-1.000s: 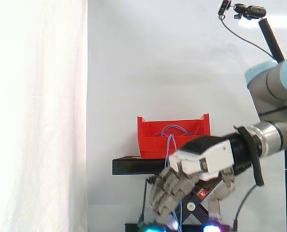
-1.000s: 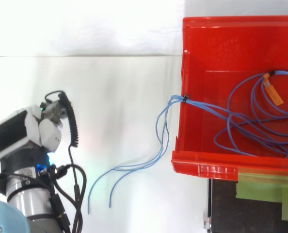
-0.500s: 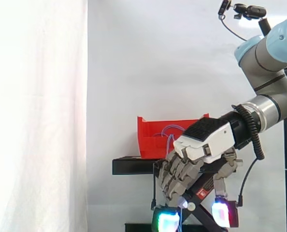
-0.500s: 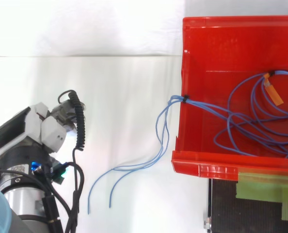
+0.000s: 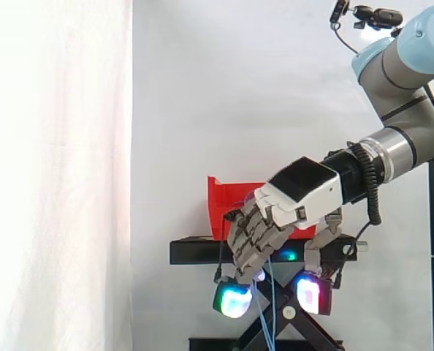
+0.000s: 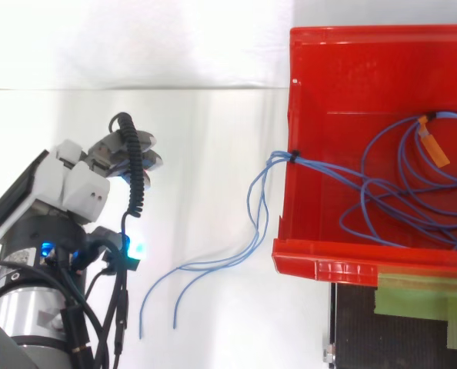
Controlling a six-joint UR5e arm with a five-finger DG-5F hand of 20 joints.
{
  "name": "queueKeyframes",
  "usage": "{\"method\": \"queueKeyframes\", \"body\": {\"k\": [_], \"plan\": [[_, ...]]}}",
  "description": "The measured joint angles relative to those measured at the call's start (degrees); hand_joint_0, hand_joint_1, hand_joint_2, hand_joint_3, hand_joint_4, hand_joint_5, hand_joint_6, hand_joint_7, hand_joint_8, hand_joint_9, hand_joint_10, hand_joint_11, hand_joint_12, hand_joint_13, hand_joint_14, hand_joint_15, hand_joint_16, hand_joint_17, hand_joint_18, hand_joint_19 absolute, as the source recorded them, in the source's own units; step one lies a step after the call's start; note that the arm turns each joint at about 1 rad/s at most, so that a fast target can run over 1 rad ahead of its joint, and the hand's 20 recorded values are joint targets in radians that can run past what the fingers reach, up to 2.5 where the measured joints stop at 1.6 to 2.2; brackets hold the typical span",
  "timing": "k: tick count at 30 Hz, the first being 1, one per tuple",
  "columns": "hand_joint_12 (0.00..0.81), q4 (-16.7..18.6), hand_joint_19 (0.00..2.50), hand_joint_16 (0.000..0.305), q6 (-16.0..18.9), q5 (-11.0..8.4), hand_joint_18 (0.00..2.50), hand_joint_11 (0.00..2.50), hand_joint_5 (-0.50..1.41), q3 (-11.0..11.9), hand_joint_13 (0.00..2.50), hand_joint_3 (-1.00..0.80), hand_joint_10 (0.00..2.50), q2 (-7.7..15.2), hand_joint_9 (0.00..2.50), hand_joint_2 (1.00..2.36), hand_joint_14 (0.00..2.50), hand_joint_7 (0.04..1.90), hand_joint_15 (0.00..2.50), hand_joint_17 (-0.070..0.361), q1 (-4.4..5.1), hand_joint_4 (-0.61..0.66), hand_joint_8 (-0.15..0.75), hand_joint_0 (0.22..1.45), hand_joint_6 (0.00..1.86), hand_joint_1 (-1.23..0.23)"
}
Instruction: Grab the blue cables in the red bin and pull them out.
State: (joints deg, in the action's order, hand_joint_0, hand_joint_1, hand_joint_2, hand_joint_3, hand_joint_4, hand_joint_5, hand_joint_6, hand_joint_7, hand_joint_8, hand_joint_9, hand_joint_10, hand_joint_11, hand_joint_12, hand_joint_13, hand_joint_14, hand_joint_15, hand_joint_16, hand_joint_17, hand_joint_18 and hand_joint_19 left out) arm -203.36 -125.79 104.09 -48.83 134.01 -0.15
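Observation:
My gripper will free the cables (image 5: 273,292) when it lifts, and they will dangle in a long, looped bunch, because the blue cable strands (image 5: 265,324) hang slack past the stand's top.
The red bin (image 6: 367,69) holds a loose coil of blue cables (image 6: 398,192) with an orange tag (image 6: 436,150). A bundle crosses the bin's left wall and its loose ends (image 6: 213,265) hang down outside, seen below the stand as blue strands (image 5: 268,314). My hand (image 5: 297,194) hovers in front of the bin (image 5: 218,208), palm down, fingers relaxed and pointing downward with glowing fingertips (image 5: 231,301). It is open and holds nothing. From above, the hand (image 6: 75,184) is well to the left of the hanging ends, apart from them.
The bin rests on a black stand (image 5: 195,251) with a scissor frame beneath. A white curtain (image 5: 56,175) hangs at the left. A camera on a pole (image 5: 378,16) is at the top right. Green tape (image 6: 421,286) lies on the stand's top by the bin.
The hand has risen a little in front of the bin and shifted toward it. The cables have not moved.

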Motion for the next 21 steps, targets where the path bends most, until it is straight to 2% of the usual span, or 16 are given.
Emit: {"method": "queueKeyframes", "body": {"k": [6, 11, 16, 21], "plan": [[0.393, -0.45, 0.57, 0.053, -3.39, -0.46, 0.52, 1.18, 0.46, 0.5, 0.74, -1.0, 0.01, -0.01, 0.79, 1.0, 0.02, 0.43, 0.75, 0.119, -0.15, 0.22, 0.291, 0.75, 0.01, -0.92], [0.394, -1.44, 0.58, 0.053, -4.06, -0.56, 0.52, 1.18, 0.46, 1.89, 0.74, -1.0, 0.02, 0.0, 0.79, 1.0, 0.02, 0.43, 0.75, 0.119, -0.49, 0.22, 0.292, 0.75, 0.01, -0.92], [0.393, -4.6, 0.58, 0.053, -4.53, -0.53, 0.52, 1.18, 0.46, 3.41, 0.74, -1.0, 0.02, 0.01, 0.79, 1.0, 0.02, 0.43, 0.75, 0.118, -1.51, 0.22, 0.289, 0.75, 0.01, -0.92], [0.393, -6.3, 0.58, 0.052, -7.04, -0.48, 0.53, 1.17, 0.46, 4.82, 0.74, -1.0, 0.01, 0.02, 0.79, 1.0, 0.02, 0.43, 0.75, 0.118, -2.84, 0.22, 0.29, 0.76, 0.01, -0.92]]}}
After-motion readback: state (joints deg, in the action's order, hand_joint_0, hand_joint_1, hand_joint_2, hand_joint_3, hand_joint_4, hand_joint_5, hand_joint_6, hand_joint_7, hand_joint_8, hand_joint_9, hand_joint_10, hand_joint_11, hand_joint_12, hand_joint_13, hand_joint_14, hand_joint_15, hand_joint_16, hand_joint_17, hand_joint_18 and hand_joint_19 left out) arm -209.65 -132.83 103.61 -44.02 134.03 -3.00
